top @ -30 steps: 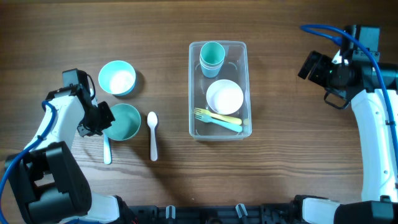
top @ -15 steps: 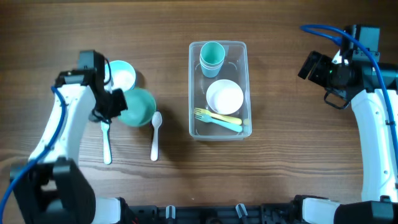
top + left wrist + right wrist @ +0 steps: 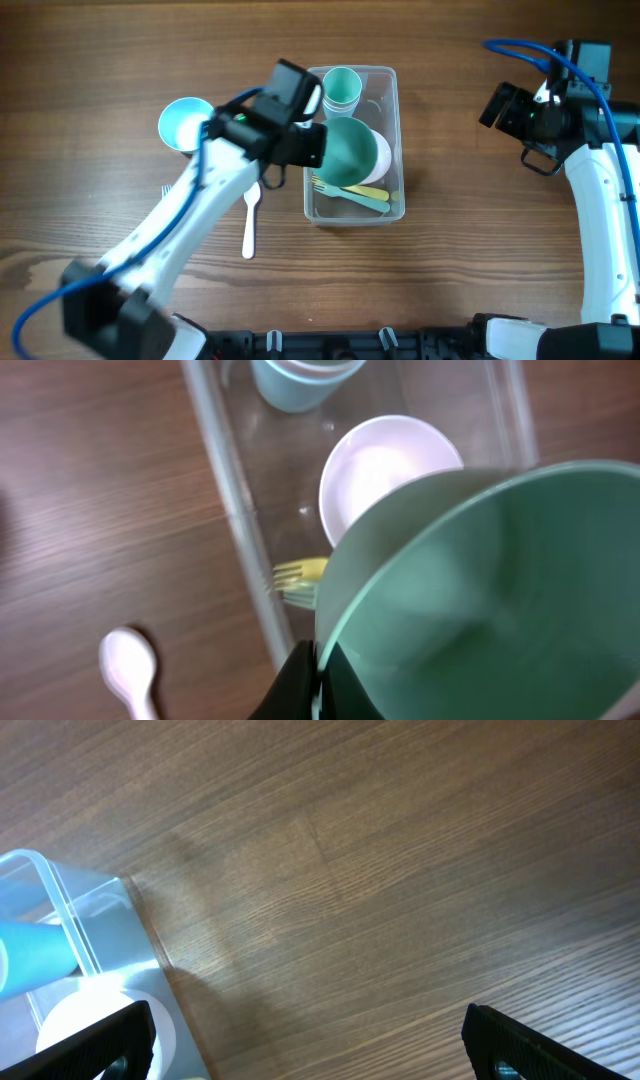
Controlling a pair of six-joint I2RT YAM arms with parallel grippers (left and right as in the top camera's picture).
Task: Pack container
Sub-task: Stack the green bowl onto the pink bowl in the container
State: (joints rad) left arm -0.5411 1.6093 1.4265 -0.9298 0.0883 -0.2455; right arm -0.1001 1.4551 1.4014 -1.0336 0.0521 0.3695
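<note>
The green bowl (image 3: 348, 152) is hanging with its open side up over the white bowl (image 3: 381, 158), so my left gripper carries on moving it down until the bowls sit one inside the other, and then let go.
The clear plastic container (image 3: 390, 80) stands at the table's middle. It holds stacked teal cups (image 3: 341, 90), a white bowl (image 3: 381, 152) and a yellow fork with a light blue utensil (image 3: 352, 193). My left gripper (image 3: 312, 150) is shut on the rim of a green bowl (image 3: 346, 150) and holds it tilted above the container, over the white bowl. In the left wrist view the green bowl (image 3: 500, 600) fills the lower right, the white bowl (image 3: 385, 460) behind it. My right gripper (image 3: 300, 1040) is open and empty, over bare table right of the container (image 3: 60, 900).
A light blue bowl (image 3: 183, 122) sits left of the container. A white spoon (image 3: 249, 220) lies on the table left of the container, also seen in the left wrist view (image 3: 130, 665). A fork tip (image 3: 165, 189) peeks out beside the left arm.
My left gripper has carried the green bowl from the left of the table rightwards to above the container. The right arm has not moved.
</note>
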